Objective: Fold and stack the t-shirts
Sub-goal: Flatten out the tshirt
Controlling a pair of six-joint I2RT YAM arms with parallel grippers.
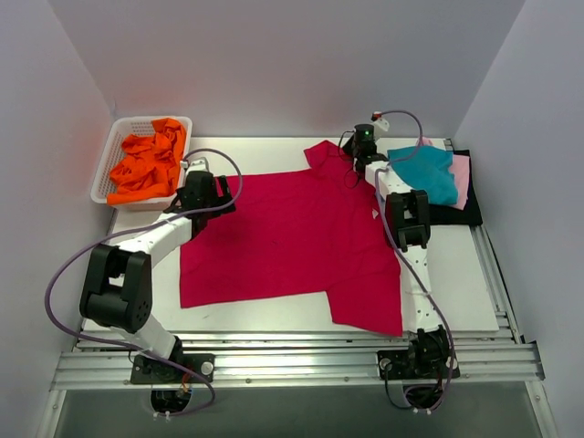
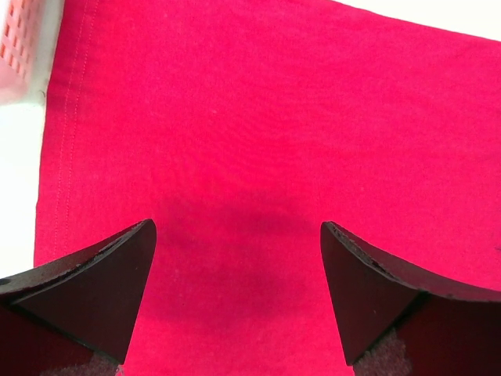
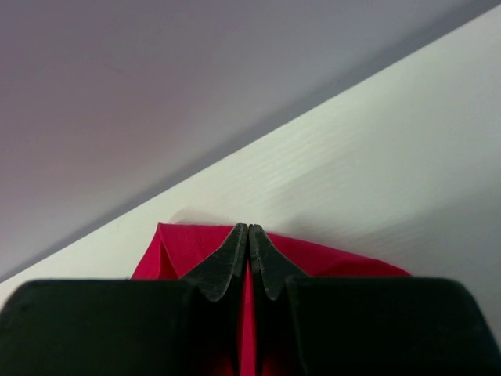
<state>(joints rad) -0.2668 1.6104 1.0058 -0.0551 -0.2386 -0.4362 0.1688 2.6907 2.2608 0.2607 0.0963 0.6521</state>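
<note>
The red t-shirt's far sleeve [image 1: 322,154] is spread out clear of the teal t-shirt, so my right gripper keeps bringing its pinch down until the cloth [image 1: 342,161] lies flat, and then lets go.
A large crimson-red t-shirt [image 1: 292,233] lies spread flat across the middle of the table. My left gripper [image 1: 224,194] hovers open over its left part near the hem; in the left wrist view the wide-apart fingers [image 2: 236,227] have only red cloth [image 2: 258,117] beneath them. My right gripper [image 1: 356,164] is at the shirt's far right sleeve, shut on a pinch of red cloth [image 3: 168,247] that shows between and around the fingers [image 3: 249,229]. A teal t-shirt [image 1: 427,172] tops a pale pink one [image 1: 463,178] and a black one [image 1: 456,215] at the back right.
A white lattice basket [image 1: 102,173] at the back left holds a crumpled bright orange t-shirt [image 1: 146,164]; its corner [image 2: 23,47] shows in the left wrist view. Grey walls enclose the table on three sides. Metal rails run along the near edge.
</note>
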